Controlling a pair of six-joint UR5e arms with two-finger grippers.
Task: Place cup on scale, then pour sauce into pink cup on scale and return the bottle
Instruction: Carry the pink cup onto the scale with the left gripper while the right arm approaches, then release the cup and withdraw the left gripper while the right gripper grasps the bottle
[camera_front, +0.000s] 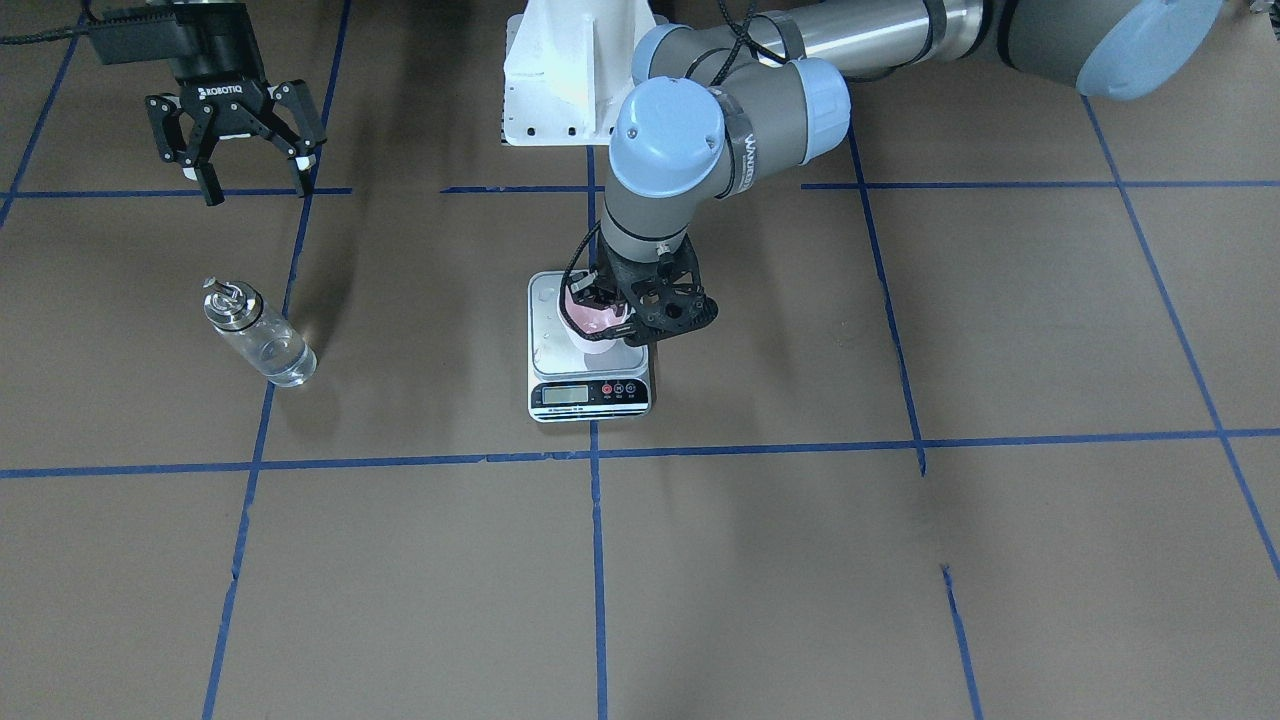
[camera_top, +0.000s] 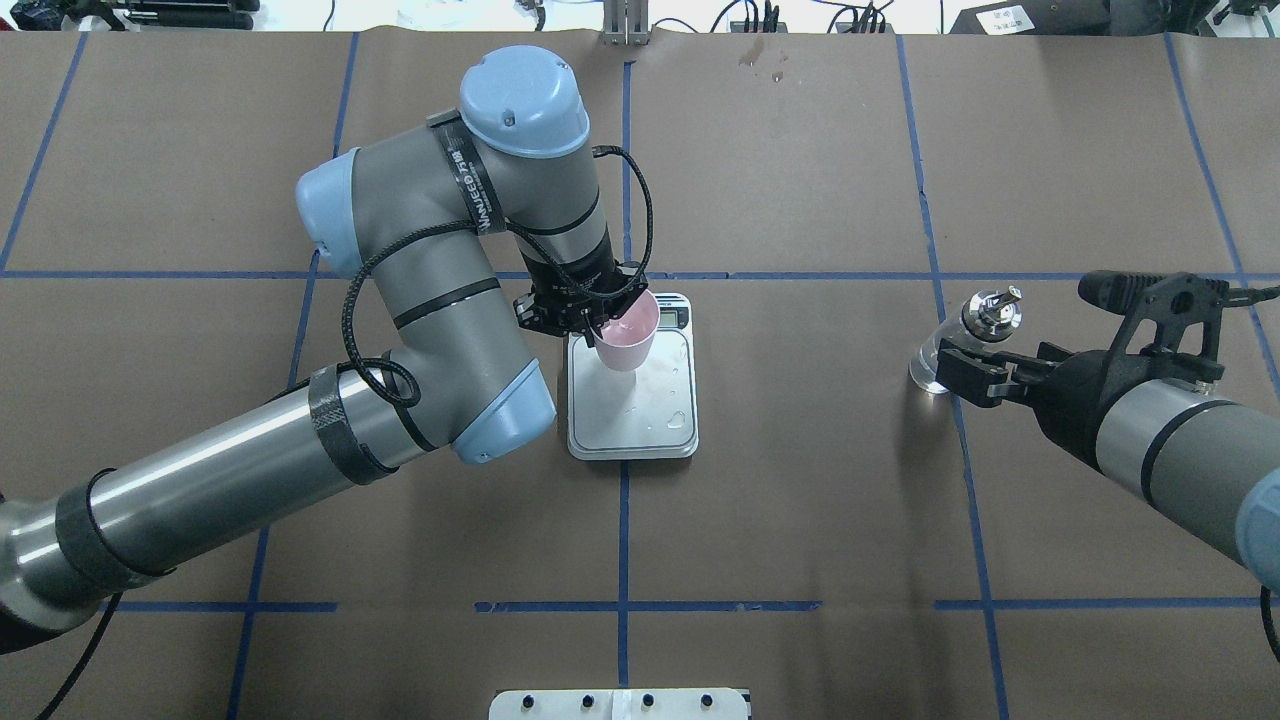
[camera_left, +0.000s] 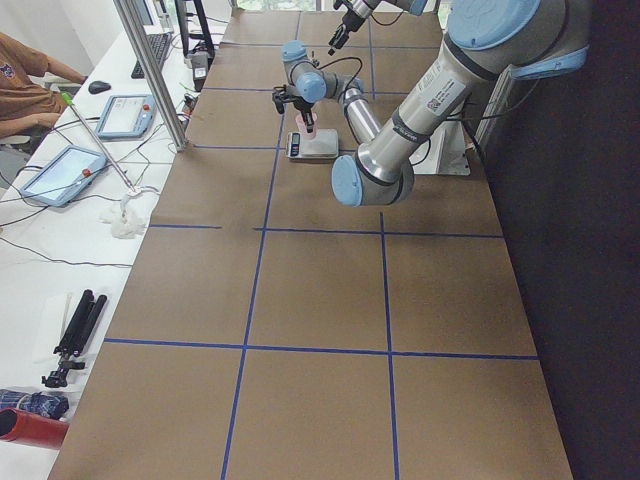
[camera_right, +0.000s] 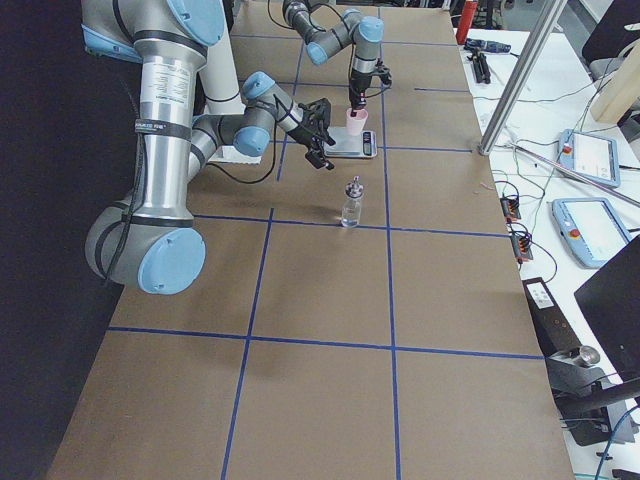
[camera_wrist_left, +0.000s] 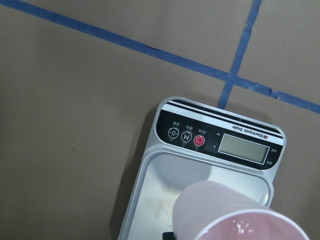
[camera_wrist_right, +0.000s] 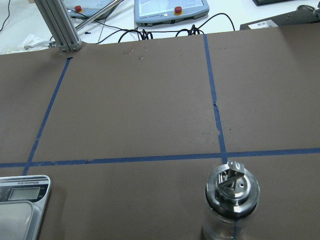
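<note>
The narrow spout of the glass bottle (camera_front: 260, 334) is covered by a slanted flap (camera_wrist_right: 232, 175). The flap should swing open and let out a thin stream when I tip the bottle.
The pale pink cup (camera_top: 626, 342) stands upright over the far part of the scale (camera_top: 640, 425), close to its display (camera_front: 567, 394). My left gripper (camera_top: 598, 322) is shut on the cup's rim; whether the cup touches the platform I cannot tell. In the left wrist view the cup (camera_wrist_left: 235, 215) fills the bottom edge above the scale (camera_wrist_left: 220, 142). The glass bottle (camera_front: 258, 335) stands upright on the table with clear sauce (camera_front: 283, 362) inside. My right gripper (camera_front: 257, 190) is open, raised on the robot's side of the bottle (camera_top: 985, 312), apart from it. The bottle's spout cap (camera_wrist_right: 231, 186) shows low in the right wrist view.
Droplets lie on the scale platform (camera_top: 680, 415). The white robot base (camera_front: 560, 80) stands behind the scale. Blue tape lines cross the brown table. A metal post (camera_right: 520, 70), tablets (camera_left: 60, 175) and a seated person (camera_left: 25, 75) are beyond the table's far edge.
</note>
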